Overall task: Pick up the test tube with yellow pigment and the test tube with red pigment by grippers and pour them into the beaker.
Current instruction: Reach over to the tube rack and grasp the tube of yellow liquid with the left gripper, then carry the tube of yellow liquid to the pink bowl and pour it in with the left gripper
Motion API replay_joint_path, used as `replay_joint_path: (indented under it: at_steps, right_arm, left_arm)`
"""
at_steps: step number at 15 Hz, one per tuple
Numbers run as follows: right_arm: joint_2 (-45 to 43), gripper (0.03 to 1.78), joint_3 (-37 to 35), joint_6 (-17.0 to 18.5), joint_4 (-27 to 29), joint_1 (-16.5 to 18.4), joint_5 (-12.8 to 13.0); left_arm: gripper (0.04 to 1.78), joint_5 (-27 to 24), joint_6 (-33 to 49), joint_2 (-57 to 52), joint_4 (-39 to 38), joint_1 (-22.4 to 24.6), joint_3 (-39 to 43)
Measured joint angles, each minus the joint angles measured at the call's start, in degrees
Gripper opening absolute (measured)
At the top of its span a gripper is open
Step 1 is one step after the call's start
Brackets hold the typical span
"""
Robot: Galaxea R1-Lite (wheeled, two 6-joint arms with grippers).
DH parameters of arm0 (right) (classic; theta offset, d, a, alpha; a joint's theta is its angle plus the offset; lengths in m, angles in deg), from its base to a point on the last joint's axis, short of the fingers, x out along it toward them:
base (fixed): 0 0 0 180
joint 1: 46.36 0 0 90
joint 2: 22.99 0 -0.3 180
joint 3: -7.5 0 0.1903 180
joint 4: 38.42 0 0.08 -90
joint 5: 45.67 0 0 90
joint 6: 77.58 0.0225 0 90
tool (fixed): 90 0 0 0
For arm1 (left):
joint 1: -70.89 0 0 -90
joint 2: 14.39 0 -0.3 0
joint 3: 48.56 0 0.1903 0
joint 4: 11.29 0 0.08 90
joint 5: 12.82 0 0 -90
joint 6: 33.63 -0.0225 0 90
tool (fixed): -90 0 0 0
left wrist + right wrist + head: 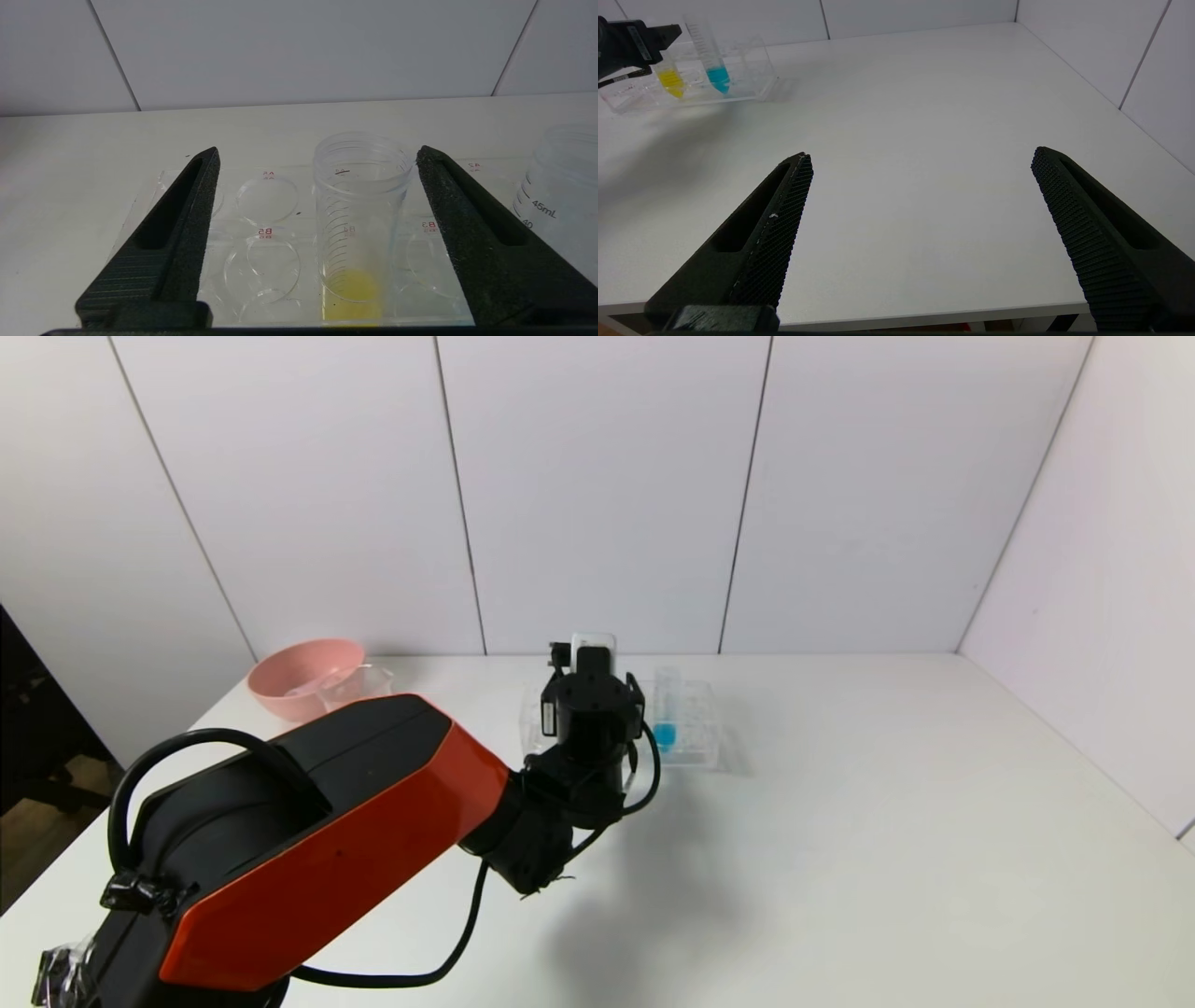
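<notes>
I should expect red pigment hidden in the beaker (359, 683) when I pour the yellow, since a clear tube (318, 682) is already lying in the pink bowl.
The test tube with yellow pigment (359, 219) stands upright in a clear tube rack (261, 261), with yellow liquid at its bottom. My left gripper (317, 150) is open, one finger on each side of this tube; one fingertip (427, 161) is close to its rim. In the head view the left arm's wrist (590, 709) hides the fingers and the yellow tube. The yellow tube also shows in the right wrist view (670, 79). The beaker (350, 683) stands at the far left. The red tube is not in view. My right gripper (920, 156) is open and empty above the table's front edge.
A tube with blue liquid (665, 721) stands in the rack (695, 728) to the right of the yellow one. A pink bowl (299, 677) sits beside the beaker at the table's far left. White walls bound the table at the back and right.
</notes>
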Motion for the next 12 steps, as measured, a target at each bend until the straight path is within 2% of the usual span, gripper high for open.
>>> replay_joint_path:
  at_steps: [5,7,12]
  right_arm:
    - [0.0,1.71,0.0,0.0,0.0,0.0,0.0]
    - [0.0,1.71,0.0,0.0,0.0,0.0,0.0]
    - [0.0,1.71,0.0,0.0,0.0,0.0,0.0]
  left_arm:
    - [0.51,-0.2,-0.5,0.0,-0.2,-0.1,0.0]
    - [0.45,-0.2,-0.5,0.0,-0.2,-0.1,0.0]
    - [0.45,0.0,-2.0,-0.4,0.1,-0.1,-1.3]
